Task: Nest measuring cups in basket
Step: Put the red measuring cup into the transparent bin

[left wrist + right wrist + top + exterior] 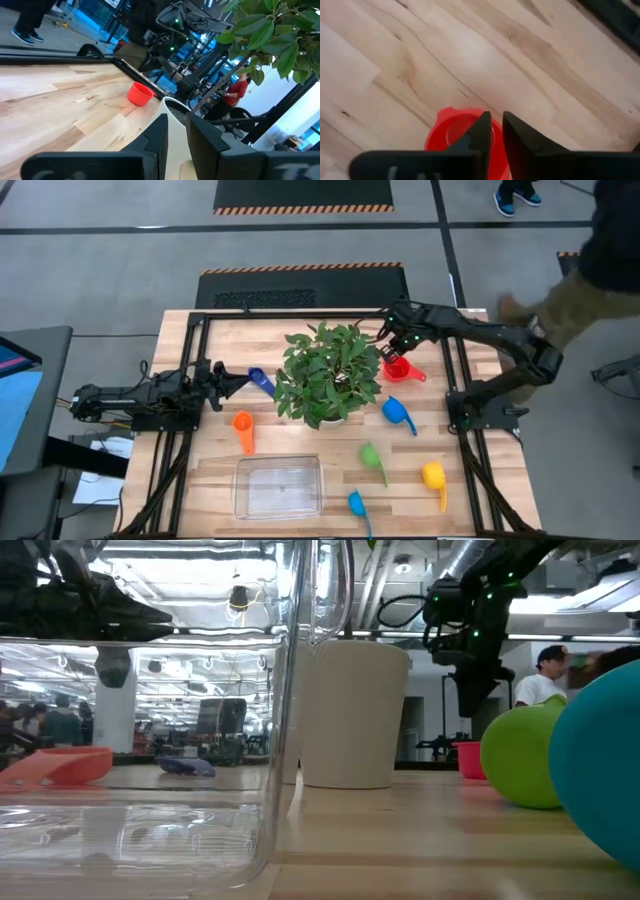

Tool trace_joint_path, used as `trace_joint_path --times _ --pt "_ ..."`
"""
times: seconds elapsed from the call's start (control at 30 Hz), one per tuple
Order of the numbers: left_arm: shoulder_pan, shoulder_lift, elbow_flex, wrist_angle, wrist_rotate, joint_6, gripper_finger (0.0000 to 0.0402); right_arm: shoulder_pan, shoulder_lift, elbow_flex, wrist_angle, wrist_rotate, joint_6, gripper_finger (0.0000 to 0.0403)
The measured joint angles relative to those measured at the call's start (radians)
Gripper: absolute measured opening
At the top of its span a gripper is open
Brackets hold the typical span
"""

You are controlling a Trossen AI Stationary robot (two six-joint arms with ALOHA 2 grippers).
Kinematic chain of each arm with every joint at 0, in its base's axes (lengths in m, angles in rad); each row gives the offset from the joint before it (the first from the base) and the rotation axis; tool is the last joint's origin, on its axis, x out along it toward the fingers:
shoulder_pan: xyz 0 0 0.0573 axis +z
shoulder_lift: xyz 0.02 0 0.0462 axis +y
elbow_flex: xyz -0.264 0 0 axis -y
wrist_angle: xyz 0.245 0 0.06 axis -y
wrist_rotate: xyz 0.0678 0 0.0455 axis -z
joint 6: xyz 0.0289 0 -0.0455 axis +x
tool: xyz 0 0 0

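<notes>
The red cup (399, 369) stands open side up with its rim beneath my right gripper's fingers, so I should keep lowering until they straddle the cup's side (498, 135), then close.
My right gripper (394, 350) hovers part open just above the red cup (455, 137), which stands open side up on the table (397, 368) to the right of the plant. The low view shows a gap between the gripper (470, 705) and the red cup (467, 758). My left gripper (236, 383) waits part open at the table's left, its tips close beside the dark blue cup (260, 379). The orange cup (243, 429), blue cup (398, 414), green cup (371, 457), yellow cup (434, 476) and light blue cup (356, 504) lie scattered on the table. The clear basket (240, 488) sits near the front edge.
A leafy potted plant (325, 375) in a white pot (352, 715) stands at the table's middle, between the two arms. A black frame (200, 315) runs around the table. A person (580, 280) stands beyond the far right corner.
</notes>
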Motion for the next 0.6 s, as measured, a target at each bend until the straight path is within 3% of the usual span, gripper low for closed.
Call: trace_joint_path --times 0.37,0.6 --pt "0.0 0.0 0.0 0.0 0.0 -0.001 0.0059 0.01 0.095 0.0 -0.076 0.026 -0.004 0.0196" --pt "0.0 0.0 0.0 0.001 0.001 -0.001 0.0059 0.01 0.16 -0.001 -0.079 0.041 -0.074 0.0228"
